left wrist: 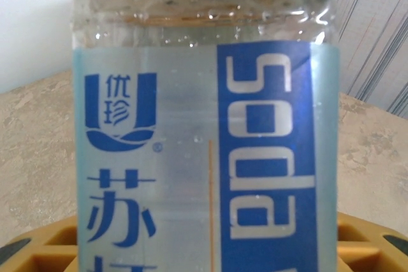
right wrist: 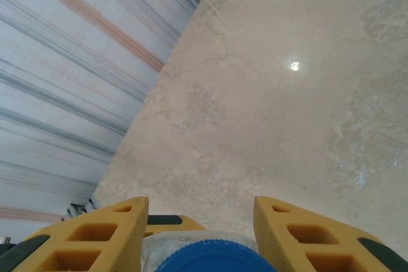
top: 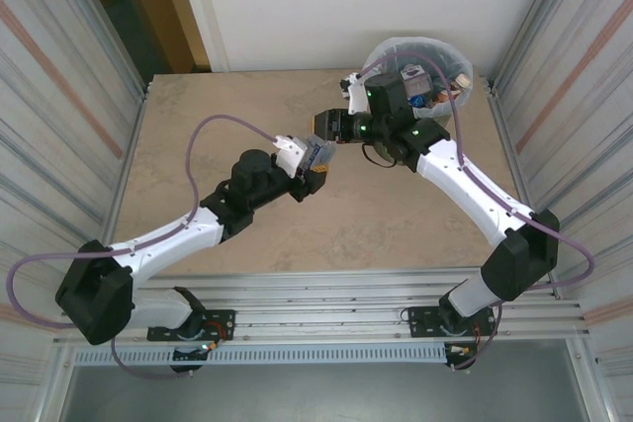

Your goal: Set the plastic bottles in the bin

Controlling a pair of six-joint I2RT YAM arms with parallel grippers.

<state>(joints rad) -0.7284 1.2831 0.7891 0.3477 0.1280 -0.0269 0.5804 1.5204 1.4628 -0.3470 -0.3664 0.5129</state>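
Note:
The bin (top: 419,84) is far from the robot's left gripper, so now that the right gripper is closed at the bottle's blue cap (right wrist: 197,237), next the left gripper opens and moves back.
My left gripper (top: 315,159) is shut on a clear plastic bottle (left wrist: 204,125) with a blue "Soda" label, held above the middle of the table. Its yellow fingers (left wrist: 44,250) show at the bottle's sides. My right gripper (top: 324,126) sits just behind that bottle, its yellow fingers (right wrist: 95,234) closed on the bottle's blue cap (right wrist: 210,258). The bin (top: 394,46), lined with a white bag, stands at the back right, with several bottles (top: 437,94) inside, partly hidden by the right arm.
The beige marble-look table (top: 396,214) is walled by striped, fabric-like sheets (top: 59,76) on the left and right. A white wall closes the back. The right arm's forearm (top: 465,180) crosses the right half of the table.

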